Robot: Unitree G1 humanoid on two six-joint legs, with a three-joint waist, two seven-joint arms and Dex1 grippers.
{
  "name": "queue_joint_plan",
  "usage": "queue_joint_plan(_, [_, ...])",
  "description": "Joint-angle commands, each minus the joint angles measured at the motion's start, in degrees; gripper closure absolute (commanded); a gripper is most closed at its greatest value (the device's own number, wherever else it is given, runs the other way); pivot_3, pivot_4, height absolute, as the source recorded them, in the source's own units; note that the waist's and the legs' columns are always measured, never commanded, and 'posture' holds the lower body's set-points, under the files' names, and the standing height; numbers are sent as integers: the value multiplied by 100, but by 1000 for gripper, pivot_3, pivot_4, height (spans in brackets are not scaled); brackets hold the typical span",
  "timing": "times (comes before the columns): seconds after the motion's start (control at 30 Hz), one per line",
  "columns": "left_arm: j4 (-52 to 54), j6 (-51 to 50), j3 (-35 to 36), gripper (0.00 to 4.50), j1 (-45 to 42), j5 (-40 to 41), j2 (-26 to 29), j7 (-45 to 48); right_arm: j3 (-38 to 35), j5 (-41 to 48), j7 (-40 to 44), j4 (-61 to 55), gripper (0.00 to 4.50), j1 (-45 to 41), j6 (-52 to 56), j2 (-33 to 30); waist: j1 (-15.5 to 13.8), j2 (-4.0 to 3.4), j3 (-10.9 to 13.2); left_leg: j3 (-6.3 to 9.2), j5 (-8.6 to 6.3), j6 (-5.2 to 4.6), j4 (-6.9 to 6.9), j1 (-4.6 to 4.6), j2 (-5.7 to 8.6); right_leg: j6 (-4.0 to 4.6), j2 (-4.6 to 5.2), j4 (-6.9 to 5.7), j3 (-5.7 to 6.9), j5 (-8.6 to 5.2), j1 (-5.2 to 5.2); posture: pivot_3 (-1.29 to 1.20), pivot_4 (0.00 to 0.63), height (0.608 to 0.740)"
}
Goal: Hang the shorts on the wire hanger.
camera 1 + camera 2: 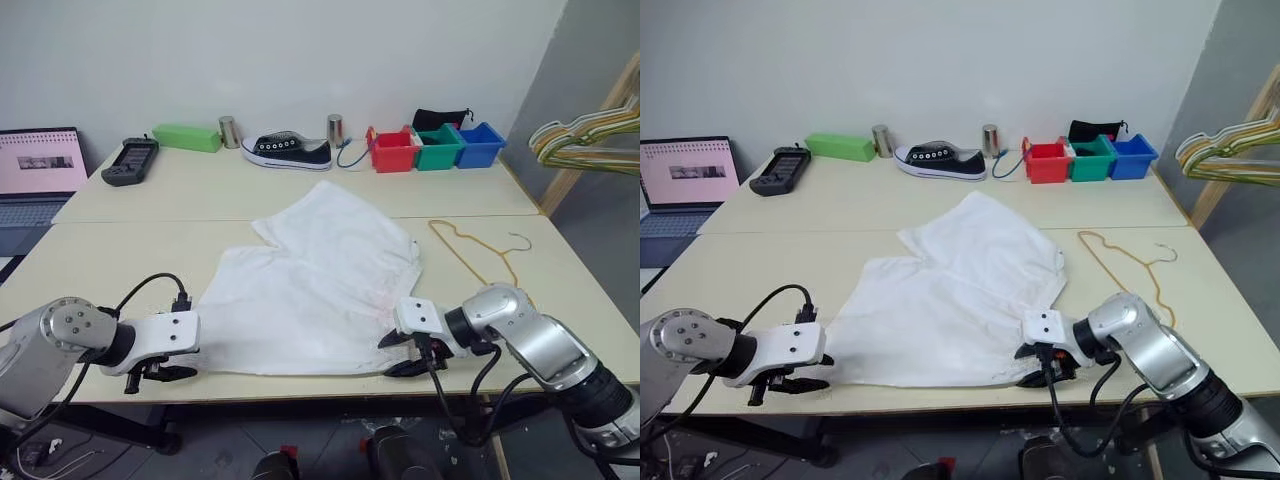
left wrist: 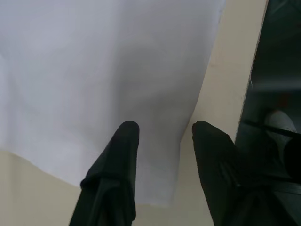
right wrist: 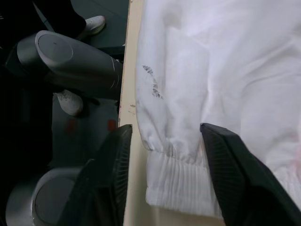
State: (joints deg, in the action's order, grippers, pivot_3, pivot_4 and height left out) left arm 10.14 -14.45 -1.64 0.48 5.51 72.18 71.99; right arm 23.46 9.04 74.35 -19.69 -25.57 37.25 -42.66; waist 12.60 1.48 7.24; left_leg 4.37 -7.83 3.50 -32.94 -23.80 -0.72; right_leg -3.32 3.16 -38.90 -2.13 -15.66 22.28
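Observation:
Pink [image 3: 296, 162] can be seen through the shorts near the waistband [image 3: 181, 183]. I should expect to find a hidden orange drawstring when I open the waistband for the hanger.
The white shorts [image 1: 310, 290] lie spread flat on the table, with the elastic waistband [image 3: 181, 181] at the front right. The thin yellow-gold wire hanger [image 1: 475, 250] lies flat on the table just right of them, not touching them. My left gripper [image 1: 188, 374] hovers at the shorts' front left corner; its fingers [image 2: 123, 146] stand apart over the fabric's edge. My right gripper [image 1: 390, 356] is at the front right corner, open, its fingers [image 3: 115, 155] either side of the waistband and closed on nothing.
A bunch of pale hangers [image 1: 590, 135] hangs at the far right. Along the back stand red [image 1: 392, 150], green [image 1: 438, 147] and blue [image 1: 480, 144] bins, a dark sneaker [image 1: 288, 150], two metal cans, a green box [image 1: 187, 137] and a laptop [image 1: 38, 165]. The table's front edge [image 1: 300, 385] runs just under both grippers.

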Motion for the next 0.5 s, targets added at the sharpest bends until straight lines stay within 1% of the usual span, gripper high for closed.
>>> queue_joint_plan(0.03, [358,-127,337,1617,-274,207,131,127,-523,587,116,-531,1019,-190,423,-237,-2,0,0,0,0,0,0,0,0,0,1,1,0,0,0,-177,54,740])
queue_joint_plan(0.07, [441,-184,351,1363,-347,278,124,163,-590,679,113,-606,743,-205,514,-281,0,2,1,0,0,1,0,0,0,0,1,1,0,0,0,-181,54,740])
queue_joint_plan(0.13, [642,-371,351,1000,-586,481,70,262,-768,926,72,-797,372,-228,765,-386,3,2,1,1,-1,2,0,-1,-2,1,1,3,3,-1,1,-191,54,740])
queue_joint_plan(0.17, [737,-475,321,672,-746,583,20,293,-871,1058,28,-869,19,-228,912,-427,4,2,1,1,-1,2,0,-2,-1,1,2,5,3,-1,1,-199,56,740])
queue_joint_plan(0.23, [896,-667,241,170,-1085,787,-182,253,-1099,1230,-258,-837,0,-272,1274,-375,13,2,1,0,-2,3,0,-3,0,1,3,8,2,-1,1,-205,58,740])
queue_joint_plan(0.27, [956,-772,194,57,-1308,895,-393,128,-1211,1246,-504,-724,0,-337,1470,-292,15,1,1,0,-2,3,0,-2,0,1,3,10,2,-1,-1,-205,58,740])
queue_joint_plan(0.3, [1001,-946,131,57,-1569,988,-675,-68,-1319,1219,-754,-551,0,-402,1632,-210,18,2,2,-1,-2,3,0,-2,0,1,3,12,1,-1,-2,-215,61,740])
queue_joint_plan(0.4, [1076,-1430,-98,57,-2353,1097,-2085,-1187,-1655,706,-1842,274,0,-405,1707,-29,3,10,2,-1,0,1,-5,-2,3,-3,1,16,2,1,-10,-239,68,740])
queue_joint_plan(0.43, [1130,-1504,-177,57,-2438,1044,-2392,-1417,-1737,578,-2093,496,0,-368,1691,-32,-2,16,0,-2,0,0,-7,-4,4,-7,1,18,3,4,-9,-245,69,740])
queue_joint_plan(0.47, [1220,-1553,-275,57,-2449,1025,-2584,-1505,-1821,450,-2335,747,0,-344,1640,-51,2,16,0,-3,20,-31,-8,-8,5,-15,0,25,0,8,-23,-255,72,740])
queue_joint_plan(0.5, [1283,-1597,-350,57,-2459,1017,-2714,-1552,-1880,363,-2506,952,0,-340,1580,-74,14,16,0,-4,21,-33,-13,-8,8,-21,0,24,-5,12,-25,-260,72,740])
